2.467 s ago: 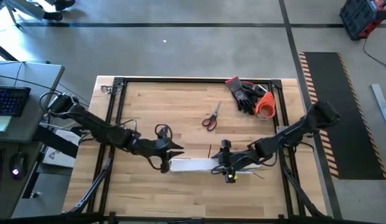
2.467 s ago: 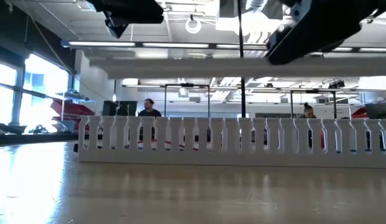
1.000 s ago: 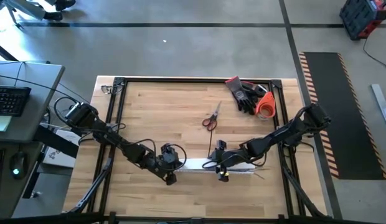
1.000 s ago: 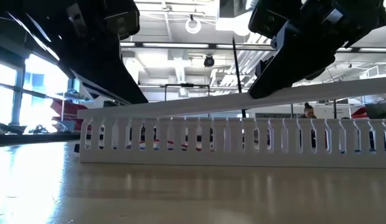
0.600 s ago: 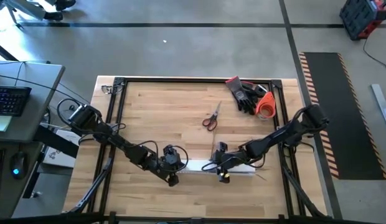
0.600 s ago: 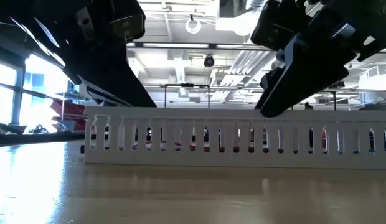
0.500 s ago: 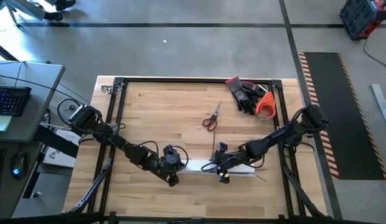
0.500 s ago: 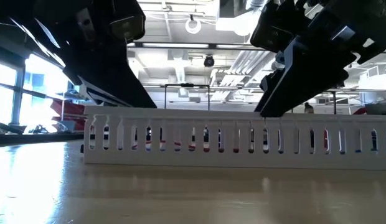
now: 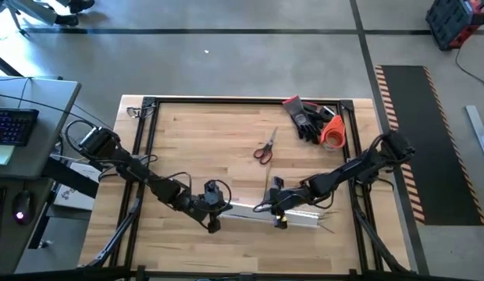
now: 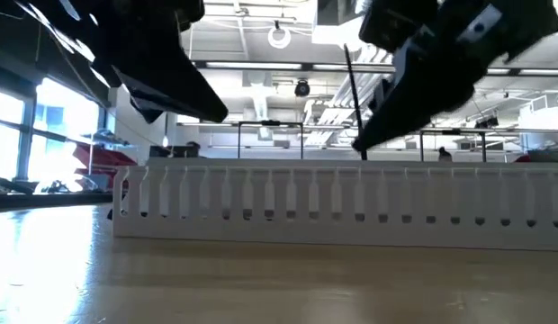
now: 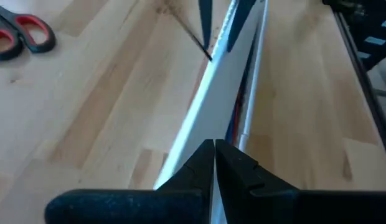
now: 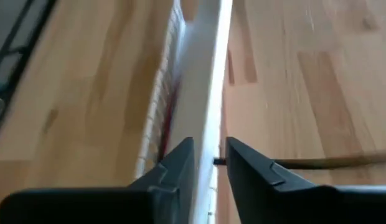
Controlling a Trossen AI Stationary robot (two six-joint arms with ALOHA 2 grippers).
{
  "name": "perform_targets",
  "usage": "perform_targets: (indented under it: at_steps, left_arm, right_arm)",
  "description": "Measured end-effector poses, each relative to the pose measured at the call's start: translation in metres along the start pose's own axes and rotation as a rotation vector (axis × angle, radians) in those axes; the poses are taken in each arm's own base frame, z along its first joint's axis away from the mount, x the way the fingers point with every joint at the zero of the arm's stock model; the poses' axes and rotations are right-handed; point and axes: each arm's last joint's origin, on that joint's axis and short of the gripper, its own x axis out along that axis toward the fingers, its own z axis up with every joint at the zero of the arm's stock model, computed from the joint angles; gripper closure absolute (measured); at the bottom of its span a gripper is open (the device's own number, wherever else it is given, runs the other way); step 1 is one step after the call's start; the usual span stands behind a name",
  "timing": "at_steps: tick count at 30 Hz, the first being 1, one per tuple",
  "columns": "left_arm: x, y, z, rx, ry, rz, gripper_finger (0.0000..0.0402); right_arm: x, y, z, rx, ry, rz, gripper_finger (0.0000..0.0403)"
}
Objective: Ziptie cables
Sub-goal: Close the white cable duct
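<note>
My left gripper needs to open, move back to the white strip's end [image 10: 142, 167] and pinch it before lifting the duct, because its fingers are closed above the white strip [image 11: 208, 121].
A white comb-slotted duct [image 9: 300, 218] [image 10: 333, 211] lies on its base near the table's near edge. A flat white strip [image 11: 208, 106] [image 12: 208, 62] lies along its top. My left gripper [image 9: 215, 212] [image 11: 215, 155] is at the duct's left end and my right gripper [image 9: 277, 209] [image 12: 210, 158] is near its middle. The left is shut on nothing and the right is part open over the strip. One thin dark cable [image 11: 196, 40] [image 12: 305, 163] sticks up beside the duct and shows as a dark line [image 10: 354, 90] in the low view. Something red [image 11: 236, 106] shows inside the duct. My left gripper is above the strip's left end [image 11: 208, 140] with its two shut fingers, which point along the strip toward the table's right. The strip rests on the duct ahead of the fingers. My right gripper is part open just above the strip [image 12: 210, 146], slanting down and pointing along it toward the left. How far back the strip reaches is hidden.
Red-handled scissors [image 9: 264, 147] [image 11: 18, 37] lie on the wood beyond the duct. Black gloves [image 9: 304, 117] and an orange roll [image 9: 332, 133] sit at the far right corner. A black frame [image 9: 148, 117] borders the table. Bare wood lies at the far left.
The strip, held slanting above the duct with its right end high, has come down level onto the duct's top as both grippers lowered. The duct has then turned slightly, its right end swinging toward the near edge.
</note>
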Motion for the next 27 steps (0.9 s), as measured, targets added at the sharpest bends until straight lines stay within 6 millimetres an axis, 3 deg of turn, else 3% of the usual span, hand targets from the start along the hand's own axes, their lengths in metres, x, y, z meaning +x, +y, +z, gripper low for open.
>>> perform_targets:
  at_steps: [9, 16, 21, 24, 27]
  left_arm:
    - [0.0, 0.004, -0.003, 0.037, 0.018, 0.048, 0.0397]
    - [-0.011, 0.016, -0.012, 0.033, 0.169, 0.129, 0.0321]
    - [-0.002, 0.02, -0.016, -0.002, 0.249, 0.08, 0.0255]
    - [0.003, 0.021, -0.018, -0.015, 0.277, 0.055, 0.0241]
    - [0.005, 0.022, -0.017, -0.014, 0.275, 0.053, 0.0256]
  right_arm:
    - [-0.013, 0.007, 0.017, -0.103, 0.043, 0.032, 0.0364]
    - [-0.018, 0.007, 0.018, -0.126, 0.057, 0.019, 0.0336]
    - [-0.018, 0.007, 0.017, -0.128, 0.069, 0.014, 0.032]
    - [-0.018, 0.007, 0.015, -0.139, 0.09, 0.011, 0.0316]
    - [-0.019, 0.008, 0.012, -0.156, 0.116, 0.003, 0.0316]
